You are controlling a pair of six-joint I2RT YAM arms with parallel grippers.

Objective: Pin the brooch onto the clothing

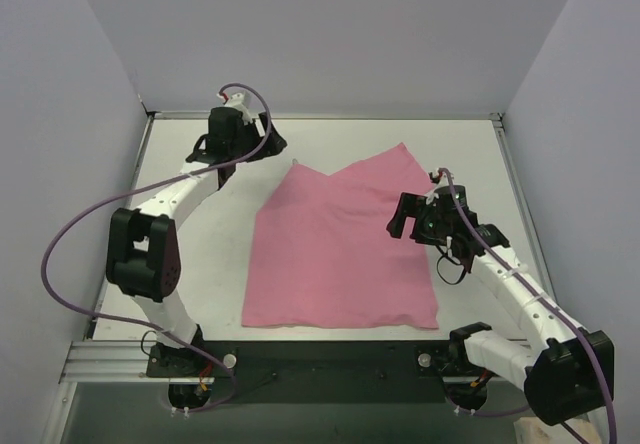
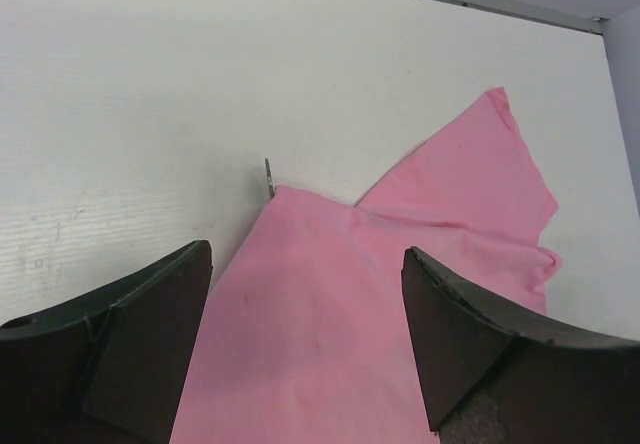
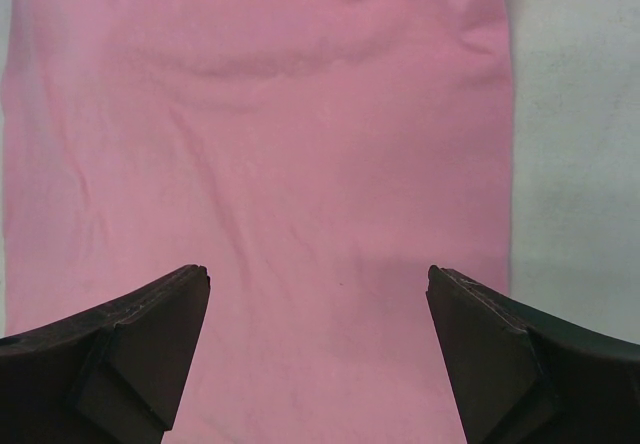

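Note:
My right gripper should take the near hem corner (image 1: 430,320) and lift the T-shirt together with my left gripper, because the sleeve (image 1: 288,178) by the label tab is tucked in.
The pink T-shirt (image 1: 340,249) lies folded flat in the middle of the table. A small thin dark grey piece (image 2: 268,176) sticks out at its far left corner. My left gripper (image 1: 262,150) is open and empty, held beside that far left corner. In the left wrist view (image 2: 307,250) its jaws stand wide apart over the shirt (image 2: 330,304). My right gripper (image 1: 408,220) is open and empty above the shirt's right part. In the right wrist view (image 3: 316,270) only pink fabric (image 3: 260,144) lies between its fingers. No brooch shows in any view.
The white table (image 1: 200,264) is walled at the back and both sides. A metal rail (image 1: 110,362) runs along the near edge by the arm bases. Purple cables loop off both arms.

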